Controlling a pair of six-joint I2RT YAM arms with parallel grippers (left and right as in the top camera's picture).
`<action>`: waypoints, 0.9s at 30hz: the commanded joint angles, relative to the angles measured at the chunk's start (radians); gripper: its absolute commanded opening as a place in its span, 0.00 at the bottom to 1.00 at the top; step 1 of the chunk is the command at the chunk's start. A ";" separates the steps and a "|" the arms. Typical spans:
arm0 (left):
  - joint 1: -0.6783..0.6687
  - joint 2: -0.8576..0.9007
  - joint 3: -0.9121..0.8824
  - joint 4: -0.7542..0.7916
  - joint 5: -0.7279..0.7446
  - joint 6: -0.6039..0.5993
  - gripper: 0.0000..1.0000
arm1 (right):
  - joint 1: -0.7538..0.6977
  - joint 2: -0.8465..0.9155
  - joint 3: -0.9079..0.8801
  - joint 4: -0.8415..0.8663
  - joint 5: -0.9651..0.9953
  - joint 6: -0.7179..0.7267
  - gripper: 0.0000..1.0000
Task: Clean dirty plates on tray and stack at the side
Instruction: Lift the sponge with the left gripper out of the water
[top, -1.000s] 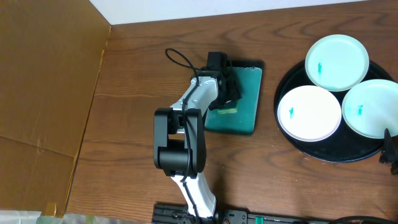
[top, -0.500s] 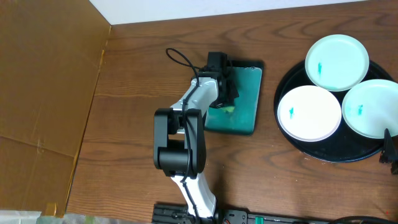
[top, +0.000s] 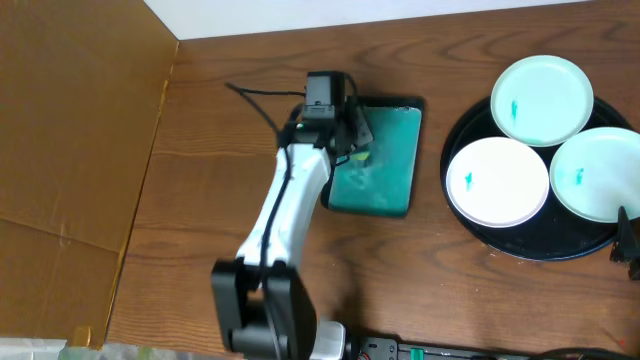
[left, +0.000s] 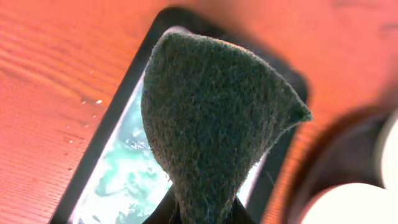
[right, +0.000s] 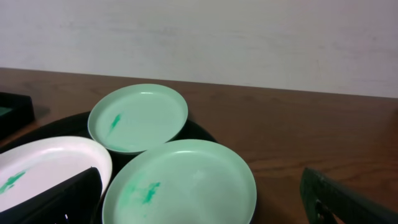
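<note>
The sponge is hanging high over the teal tray, next to drops on the wood (left: 90, 101). Next, my left gripper should shake it down and up over the tray (top: 383, 165) before taking it to the plates.
Three round pale plates, each with a small teal smear, lie in the black tray (top: 476, 236) at the right: one at the back (top: 542, 98), a whiter one at the left (top: 497, 181), one at the right (top: 600, 173). My left gripper (top: 350, 142) hangs over the far left part of the small teal tray (top: 388, 175), shut on a sponge (left: 211, 118) whose dark scouring face fills the left wrist view. My right gripper (right: 205, 211) stands open at the black tray's near right rim, its fingers (right: 74, 199) on either side of the nearest plate (right: 180, 183) without touching it.
The teal tray (left: 121, 177) has a wet, streaky teal surface and a black edge. A brown cardboard sheet (top: 70, 150) covers the table's left side. A white wall (right: 199, 37) runs behind the table. Bare wood lies between the two trays.
My left gripper shut on the sponge, lifted it off the teal tray and moved toward the tray's far left corner as the arm stretched out. The right arm and the plates have not moved.
</note>
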 joint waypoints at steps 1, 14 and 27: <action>0.000 -0.070 -0.001 -0.003 0.050 -0.031 0.07 | 0.010 -0.005 -0.002 -0.004 0.006 -0.015 0.99; 0.000 0.048 -0.071 0.048 0.028 -0.063 0.07 | 0.010 -0.005 -0.002 -0.004 0.006 -0.015 0.99; 0.001 -0.063 0.040 -0.092 0.020 -0.029 0.07 | 0.010 -0.005 -0.002 -0.004 0.006 -0.015 0.99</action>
